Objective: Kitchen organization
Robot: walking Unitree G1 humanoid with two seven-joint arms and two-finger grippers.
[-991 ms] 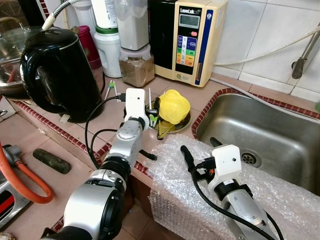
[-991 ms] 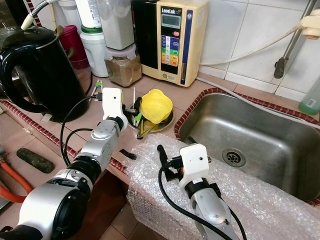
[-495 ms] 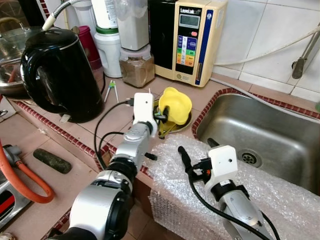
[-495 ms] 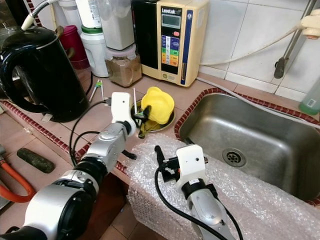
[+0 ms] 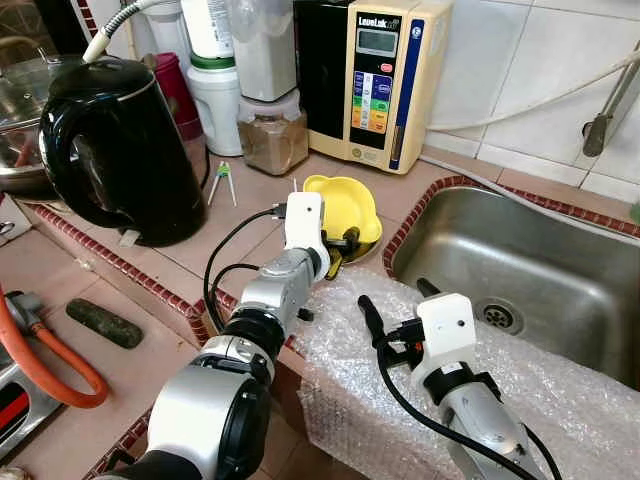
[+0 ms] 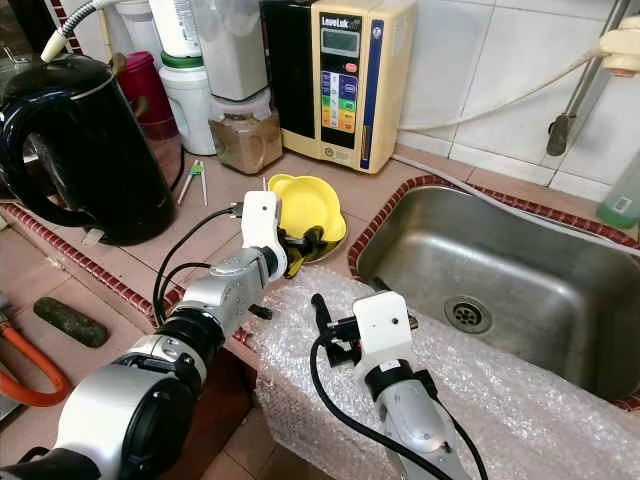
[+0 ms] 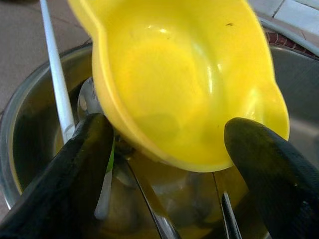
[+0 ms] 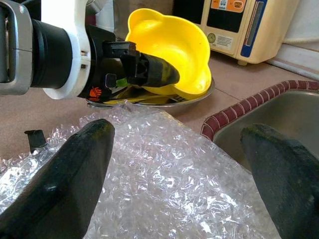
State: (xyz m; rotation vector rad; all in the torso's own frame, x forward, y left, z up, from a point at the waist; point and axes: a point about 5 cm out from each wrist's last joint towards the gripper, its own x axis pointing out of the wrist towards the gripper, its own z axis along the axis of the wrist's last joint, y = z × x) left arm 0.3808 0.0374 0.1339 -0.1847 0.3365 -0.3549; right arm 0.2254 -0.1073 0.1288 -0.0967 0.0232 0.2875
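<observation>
I should expect more white chopsticks with a green clip hidden beneath the yellow plastic bowl (image 5: 341, 204) when I lift, because a bit of green (image 7: 110, 156) shows on a white stick there.
A yellow plastic bowl (image 5: 350, 205) with pouring lips lies tilted in a shallow steel dish (image 8: 199, 95) on the tiled counter, its hollow side facing up and toward me. Spoons and a white stick (image 7: 55, 74) lie in the dish under it. My left gripper (image 5: 343, 240) is at the bowl's near edge, open, one black finger (image 7: 84, 164) on each side of the lower rim. My right gripper (image 5: 395, 300) hovers open over a sheet of bubble wrap (image 5: 560, 380) at the counter's front, a hand's width short of the dish.
A steel sink (image 5: 520, 250) lies to the right of the dish. A black kettle (image 5: 110, 150) stands at the left. A cream water machine (image 5: 375, 80), a jar of brown powder (image 5: 272, 140) and bottles line the back. Green tweezers (image 5: 222, 180) lie near the kettle.
My left gripper has moved right, up to the dish. The yellow bowl has tipped from dome side up to hollow side showing. The right arm has barely shifted.
</observation>
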